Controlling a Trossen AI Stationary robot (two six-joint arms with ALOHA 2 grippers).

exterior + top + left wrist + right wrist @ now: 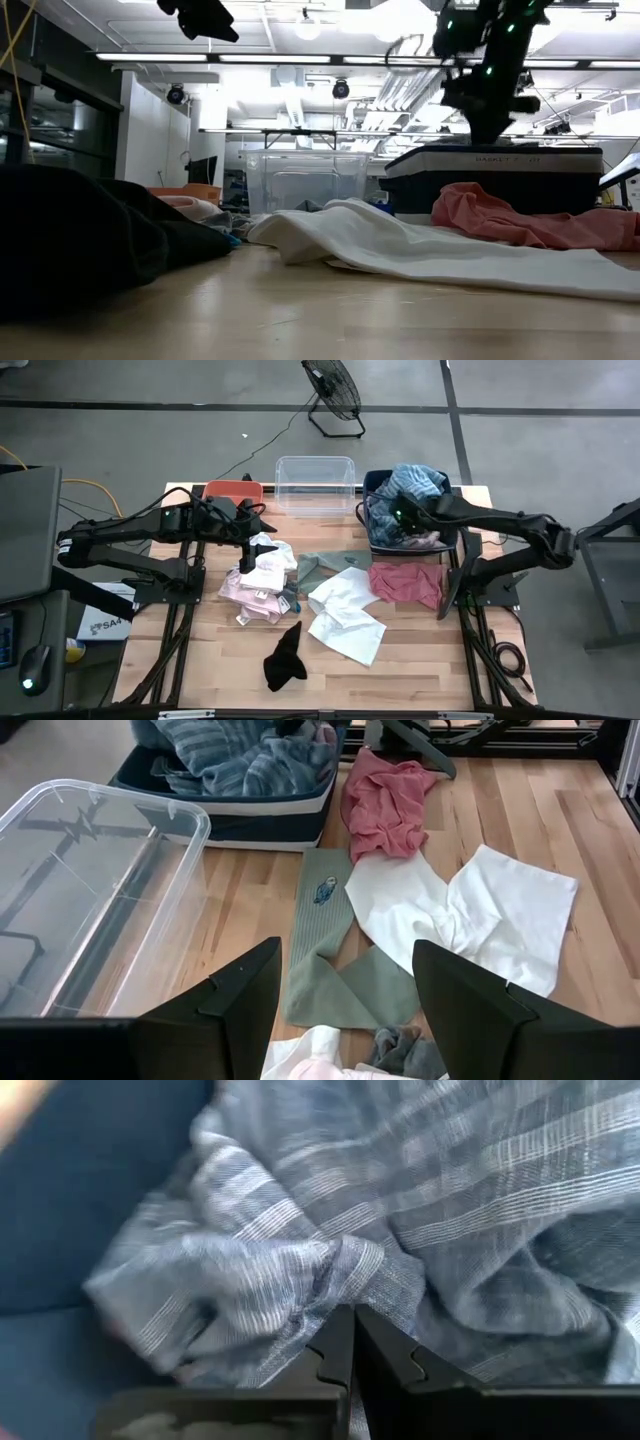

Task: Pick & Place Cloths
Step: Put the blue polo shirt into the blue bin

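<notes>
The blue-striped cloth bulges out over the dark blue bin's far rim (422, 469), so next my right gripper goes up and pushes the bulge (408, 480) down before it takes the pinkish-red cloth.
My right gripper (400, 515) (352, 1315) reaches down into the dark blue bin (372, 482) and is shut but empty, pressing on the blue-striped cloth (415, 482) piled there. My left gripper (262, 530) (347, 948) hangs open above the table's left-middle, over a heap of white and pale pink cloths (255, 585). Past its fingers lie the olive green cloth (325, 955), a white cloth (470, 910) and the pinkish-red cloth (385, 795), all on the wood. A black cloth (285, 660) lies nearer the front edge. My right gripper pushes on the blue-striped cloth (340, 1275) with its two shut fingers, nothing between them, coming from above into the bin. The fabric puckers toward the fingertips. The rest of the cloth lies bunched in the bin; one layer or several, I cannot tell.
The clear bin (315, 480) and the orange bin (235, 490) stand along the far edge, left of the dark blue bin. A small grey cloth (400, 1045) lies by the heap. Bare wood shows at the front corners (450, 660). A fan (332, 390) stands on the floor beyond.
</notes>
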